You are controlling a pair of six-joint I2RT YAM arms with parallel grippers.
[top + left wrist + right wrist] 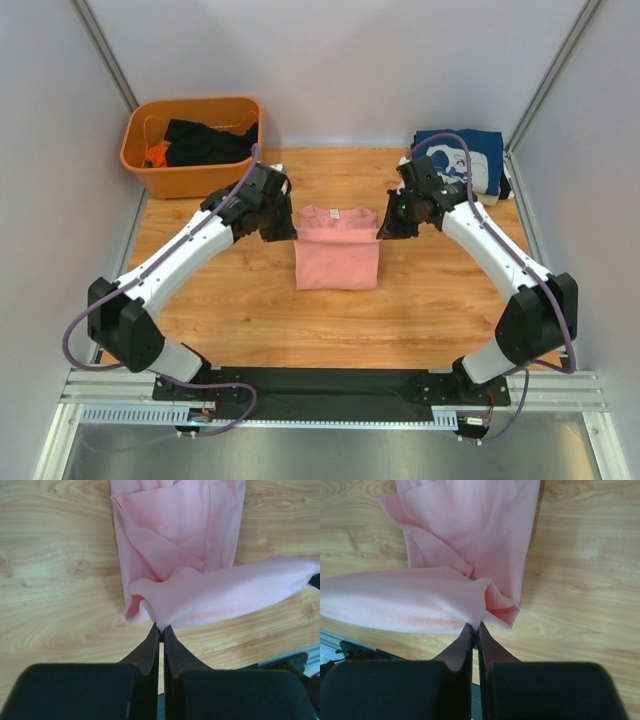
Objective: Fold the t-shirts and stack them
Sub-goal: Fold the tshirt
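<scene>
The fold edge [338,236] is pulled tight and parallel to the shirt's neck [335,214]. My left gripper should keep moving the edge outward until it gets to the shirt's neck, and then let go.
The salmon-pink t-shirt [337,258] lies partly folded at the table's middle. My left gripper [290,232] is shut on its left corner and my right gripper [382,231] is shut on its right corner; together they hold a taut fold edge lifted above the rest of the shirt. In the left wrist view the gripper [161,628] pinches pink cloth [210,592]. In the right wrist view the gripper [475,625] pinches the same shirt [420,597]. A folded navy t-shirt with white print [470,158] lies at the back right. Dark shirts [205,143] sit in the orange tub.
The orange plastic tub [190,178] stands at the back left corner. Grey walls enclose the wooden table [230,320] at the back and sides. The arm bases sit on a black rail [330,385] at the near edge.
</scene>
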